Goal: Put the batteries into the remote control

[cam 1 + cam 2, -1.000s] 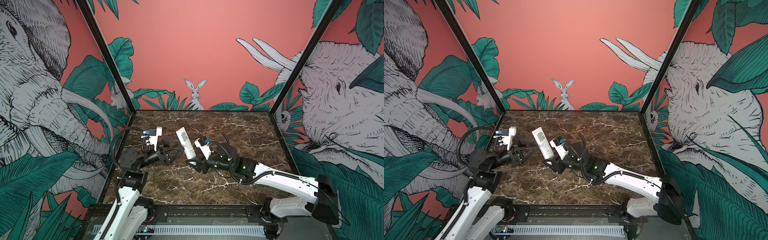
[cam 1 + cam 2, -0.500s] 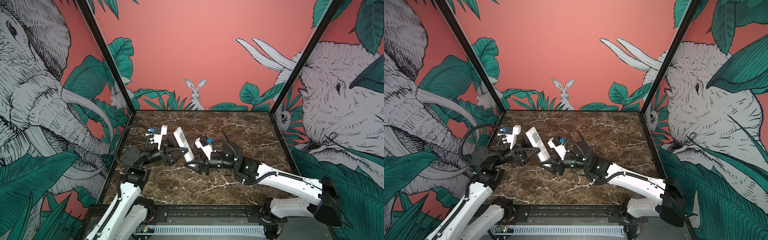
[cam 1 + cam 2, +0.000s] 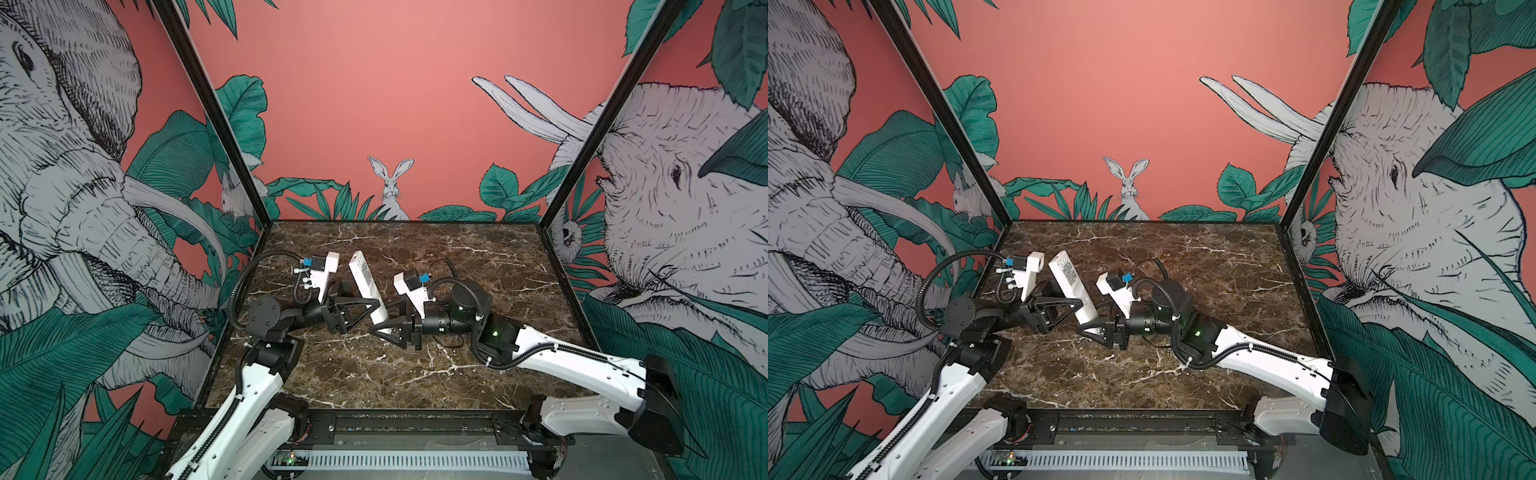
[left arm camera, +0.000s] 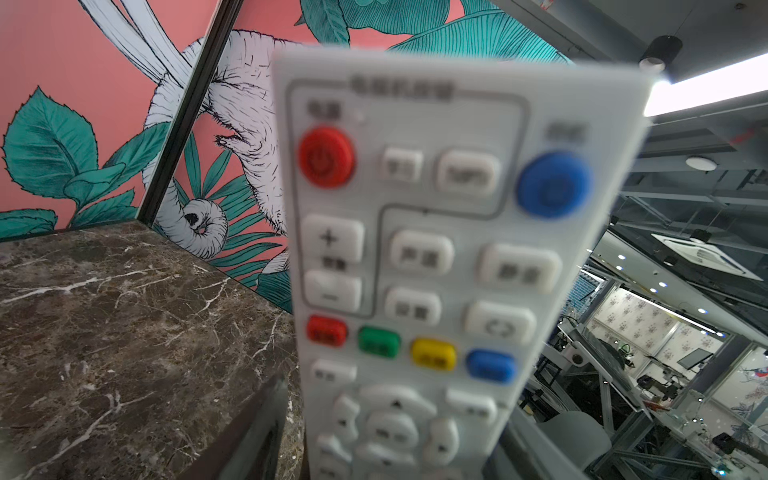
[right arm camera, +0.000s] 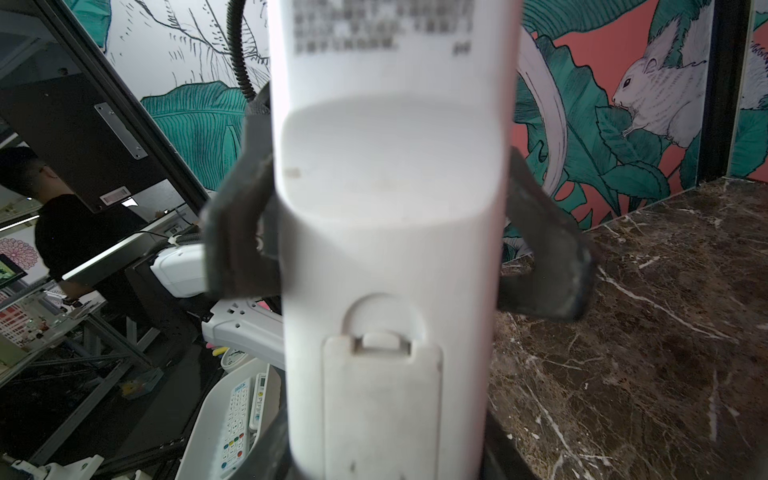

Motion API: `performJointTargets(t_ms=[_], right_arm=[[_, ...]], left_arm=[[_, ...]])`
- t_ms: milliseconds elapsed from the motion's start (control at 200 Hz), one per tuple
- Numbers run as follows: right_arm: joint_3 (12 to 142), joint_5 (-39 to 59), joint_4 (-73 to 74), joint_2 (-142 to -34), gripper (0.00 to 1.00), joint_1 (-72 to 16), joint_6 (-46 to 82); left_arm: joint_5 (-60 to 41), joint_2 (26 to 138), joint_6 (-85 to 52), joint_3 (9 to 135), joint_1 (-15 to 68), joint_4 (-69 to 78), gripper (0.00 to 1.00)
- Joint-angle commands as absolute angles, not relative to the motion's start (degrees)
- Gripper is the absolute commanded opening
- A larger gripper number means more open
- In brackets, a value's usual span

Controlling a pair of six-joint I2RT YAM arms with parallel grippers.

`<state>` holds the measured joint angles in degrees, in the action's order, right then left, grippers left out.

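Observation:
My left gripper should grab the middle of the remote control from the button side [image 4: 393, 428] and put the remote control down with its buttons up, because my right gripper is holding the remote control from its back [image 3: 365, 281].
The white remote control [image 3: 365, 286] [image 3: 1069, 282] stands tilted above the marble table [image 3: 415, 374], between both arms. My right gripper [image 3: 380, 328] [image 3: 1088, 328] is shut on its lower end. In the right wrist view its plain back [image 5: 390, 249] faces me, with the battery cover [image 5: 382, 407] closed. My left gripper [image 3: 372, 305] [image 3: 1077, 303] straddles the remote's middle. Its fingers [image 5: 237, 237] lie close along both edges. The left wrist view shows the button face [image 4: 415, 249], and a sliver of marble shows between one finger [image 4: 257, 432] and the remote's edge. The batteries are out of view.
Painted walls close the table [image 3: 1183, 270] on three sides, with black corner posts [image 3: 582, 145]. A black cable [image 3: 446, 266] loops on the marble behind the right wrist. Outside the enclosure, a white tray [image 5: 208, 424] holds other remotes.
The right gripper has held the remote in about the same place. The left gripper has moved in around the remote's middle, and its jaws have narrowed.

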<state>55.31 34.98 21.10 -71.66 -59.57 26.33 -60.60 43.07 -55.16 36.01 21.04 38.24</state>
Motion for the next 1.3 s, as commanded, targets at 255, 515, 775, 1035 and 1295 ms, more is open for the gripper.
performJointTargets(t_ms=[255, 515, 775, 1035, 1295], right_arm=[[53.6, 38.5, 29.4, -71.1, 0.14, -59.1, 27.7], [53.2, 38.8, 31.8, -71.7, 0.24, -59.0, 28.0], [53.8, 35.9, 25.6, -71.1, 0.67, -59.0, 25.3], [52.8, 31.7, 19.8, -68.2, 0.93, -58.9, 22.7], [51.5, 24.4, 11.9, -64.7, 0.99, -58.9, 19.1]], left_arm=[[-60.3, 42.7, -55.7, 38.0, 21.7, 41.3, 0.41], [-59.6, 42.6, -54.0, 38.5, 22.2, 38.4, 0.22], [-57.9, 42.9, -48.6, 39.6, 22.7, 30.8, 0.17], [-54.0, 42.9, -43.4, 41.0, 22.7, 22.3, 0.14], [-45.6, 43.3, -34.8, 43.1, 22.6, 7.9, 0.13]])
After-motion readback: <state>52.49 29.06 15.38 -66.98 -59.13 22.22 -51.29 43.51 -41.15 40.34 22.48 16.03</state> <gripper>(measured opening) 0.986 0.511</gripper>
